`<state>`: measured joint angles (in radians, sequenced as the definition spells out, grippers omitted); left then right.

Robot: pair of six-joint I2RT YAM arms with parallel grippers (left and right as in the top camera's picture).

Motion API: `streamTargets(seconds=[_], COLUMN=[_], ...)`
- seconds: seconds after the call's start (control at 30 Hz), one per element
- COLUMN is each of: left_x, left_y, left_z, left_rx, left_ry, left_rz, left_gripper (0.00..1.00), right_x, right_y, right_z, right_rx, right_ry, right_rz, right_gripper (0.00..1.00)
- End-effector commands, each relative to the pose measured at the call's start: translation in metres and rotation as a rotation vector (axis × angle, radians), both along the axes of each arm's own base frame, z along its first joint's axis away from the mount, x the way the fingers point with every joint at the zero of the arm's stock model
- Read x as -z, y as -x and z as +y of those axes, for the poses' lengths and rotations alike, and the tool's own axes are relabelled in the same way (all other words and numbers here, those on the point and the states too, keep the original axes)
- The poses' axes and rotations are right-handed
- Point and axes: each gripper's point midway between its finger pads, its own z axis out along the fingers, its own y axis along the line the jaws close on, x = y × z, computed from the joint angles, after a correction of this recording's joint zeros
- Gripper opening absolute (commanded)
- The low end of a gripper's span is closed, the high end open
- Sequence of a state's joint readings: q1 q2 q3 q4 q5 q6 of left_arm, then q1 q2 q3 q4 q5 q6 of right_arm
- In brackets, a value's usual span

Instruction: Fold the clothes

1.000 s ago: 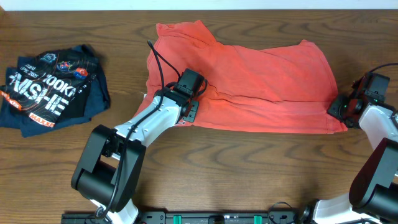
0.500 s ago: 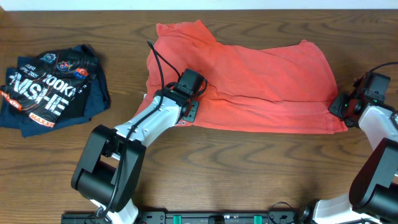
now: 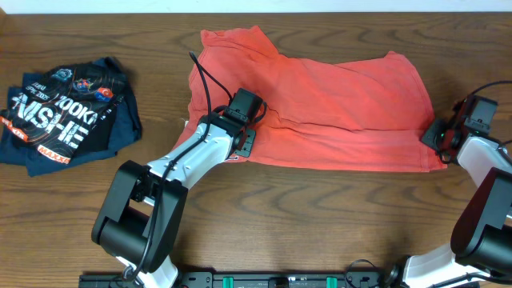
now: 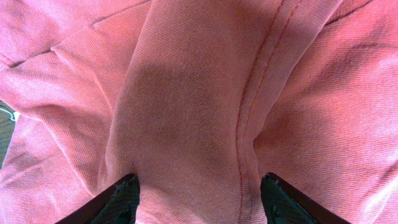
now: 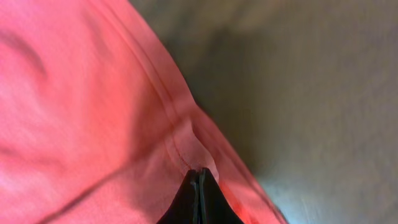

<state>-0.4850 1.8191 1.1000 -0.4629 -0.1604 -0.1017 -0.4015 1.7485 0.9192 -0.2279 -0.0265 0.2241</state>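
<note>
Next, I open my right gripper around the fold [image 5: 188, 142] and take hold of it, because its shut fingers have missed the raised fold [image 5: 211, 165] at the shirt's hem and hold no cloth.
The coral-red T-shirt [image 3: 336, 104] lies spread across the middle of the table, plain side up. My left gripper [image 3: 254, 120] is down on its left part, jaws open, with a fold and a seam of the red fabric [image 4: 199, 124] between the fingers [image 4: 199, 199]. My right gripper [image 3: 438, 138] is at the shirt's right edge, shut at the raised fold of the hem [image 5: 186, 143], the fingertips [image 5: 199, 177] holding no cloth.
A dark navy garment [image 3: 68, 116] with white and orange lettering lies crumpled at the left of the wooden table [image 3: 320, 216]. Both arm bases stand at the front edge.
My right gripper has shifted slightly up and left at the shirt's right edge. The left arm has not moved.
</note>
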Motion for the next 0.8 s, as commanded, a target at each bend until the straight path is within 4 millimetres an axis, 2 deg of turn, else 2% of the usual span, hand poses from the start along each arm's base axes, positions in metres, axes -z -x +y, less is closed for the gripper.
streamTargets(seconds=[0.0, 0.07, 0.17, 0.33, 0.57, 0.67, 0.77], left_x=[0.004, 0.004, 0.004, 0.004, 0.004, 0.004, 0.004], left_y=[0.002, 0.002, 0.002, 0.002, 0.002, 0.002, 0.002], left_z=[0.002, 0.003, 0.002, 0.002, 0.002, 0.002, 0.002], left_rx=[-0.012, -0.012, -0.012, -0.012, -0.012, -0.012, -0.012], left_ry=[-0.001, -0.001, -0.001, -0.001, -0.001, -0.001, -0.001], left_rz=[0.013, 0.014, 0.013, 0.013, 0.013, 0.013, 0.013], left_gripper=[0.64, 0.64, 0.64, 0.64, 0.64, 0.64, 0.64], right_x=[-0.007, -0.007, -0.004, -0.008, -0.033, -0.034, -0.02], right_y=[-0.014, -0.014, -0.009, -0.011, -0.04, -0.041, -0.026], right_z=[0.002, 0.002, 0.003, -0.002, -0.015, -0.015, -0.009], right_rx=[0.02, 0.039, 0.04, 0.057, 0.111, 0.12, 0.117], right_ry=[-0.026, -0.036, -0.042, -0.042, -0.021, -0.027, -0.051], right_rz=[-0.072, -0.073, -0.051, -0.069, -0.232, -0.242, -0.159], right_gripper=[0.01, 0.01, 0.07, 0.01, 0.01, 0.01, 0.24])
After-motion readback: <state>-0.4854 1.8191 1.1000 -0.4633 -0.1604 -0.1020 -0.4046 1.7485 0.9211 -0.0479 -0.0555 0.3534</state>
